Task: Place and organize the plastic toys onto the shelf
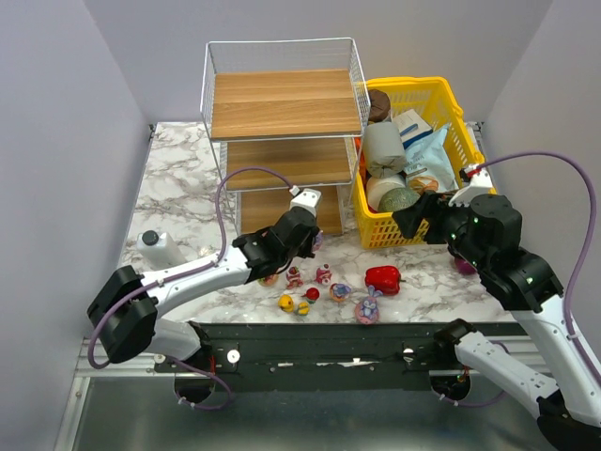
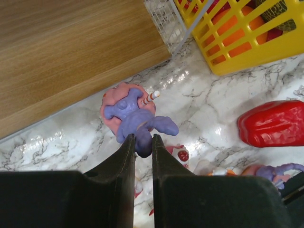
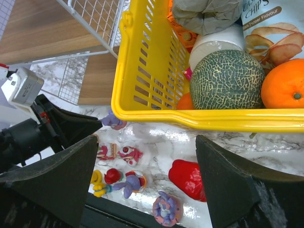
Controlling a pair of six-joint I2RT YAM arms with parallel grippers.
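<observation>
The purple-pink bunny's base (image 2: 117,105) is facing the clear bottom board. My left gripper keeps moving inward until the base sits on the board's corner (image 2: 156,50) next to the basket.
My left gripper (image 2: 143,140) is shut on a purple-pink bunny (image 2: 135,118) and holds it just in front of the shelf's (image 1: 282,103) bottom wooden board (image 2: 71,52). In the top view this gripper (image 1: 308,242) is at the shelf's foot. Other plastic toys lie on the marble near the front edge: a pink bear (image 3: 129,154), a strawberry cake (image 3: 105,152), a yellow duck (image 3: 97,183), a red duck (image 3: 113,175) and two bunnies (image 3: 133,181) (image 3: 166,208). My right gripper (image 3: 146,142) is open and empty above the yellow basket's front rim (image 1: 413,222).
The yellow basket (image 1: 441,94), holding a melon, an orange and packets, stands right of the shelf. A red bell pepper (image 1: 383,279) lies in front of it. A dark purple ball (image 1: 465,266) shows by my right arm. A white bottle (image 1: 160,246) stands at the left.
</observation>
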